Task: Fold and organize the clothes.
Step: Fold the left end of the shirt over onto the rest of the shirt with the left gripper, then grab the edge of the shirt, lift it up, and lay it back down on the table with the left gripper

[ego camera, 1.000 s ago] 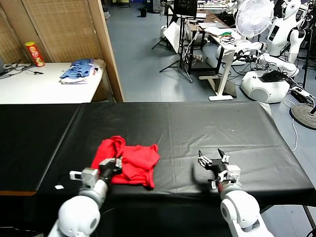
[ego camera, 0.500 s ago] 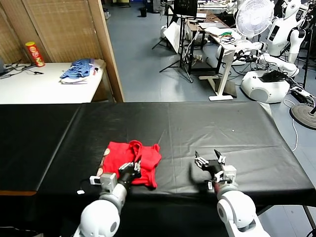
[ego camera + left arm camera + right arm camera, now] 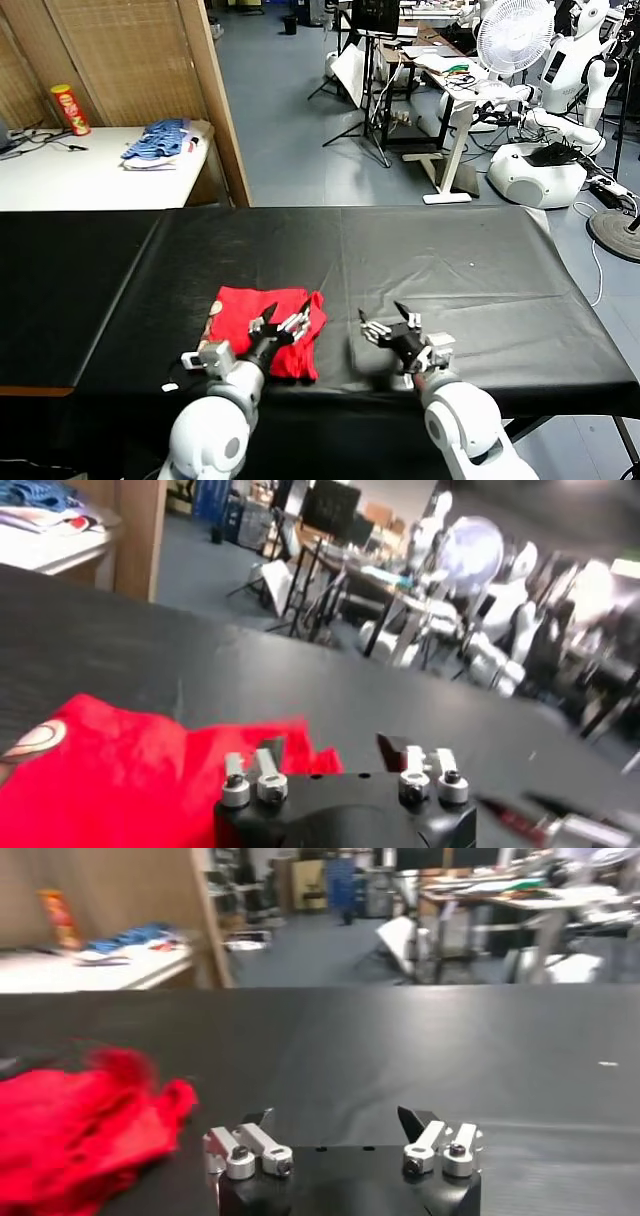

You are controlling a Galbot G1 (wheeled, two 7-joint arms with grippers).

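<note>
The red T-shirt lies plain side up [image 3: 245, 303] and a bit of its print shows at one edge, so the robot's left gripper should grab that printed edge [image 3: 212, 316] and turn it over.
The clothes are one bright red T-shirt [image 3: 262, 328] lying bunched and partly folded on the black table, near its front edge and left of centre. A bit of tan-and-white print shows at its left edge [image 3: 30, 742]. My left gripper [image 3: 283, 322] stands open over the shirt's near right part, holding nothing. In the left wrist view the left gripper [image 3: 335, 752] has red cloth [image 3: 130, 780] under one finger. My right gripper [image 3: 388, 324] is open above bare table, just right of the shirt. The right wrist view shows the right gripper [image 3: 335, 1120] with the shirt [image 3: 80, 1128] off to one side.
The black table [image 3: 430, 250] stretches wide to the right and back. A white side table [image 3: 90, 170] at the far left carries a blue-and-white pile of garments [image 3: 158, 140] and a red can [image 3: 70, 108]. A wooden screen, stands, a fan and other robots stand beyond.
My left gripper has let go of the red shirt and opened. The shirt's right part now lies flatter, folded over. My right gripper has moved left toward the shirt, still open.
</note>
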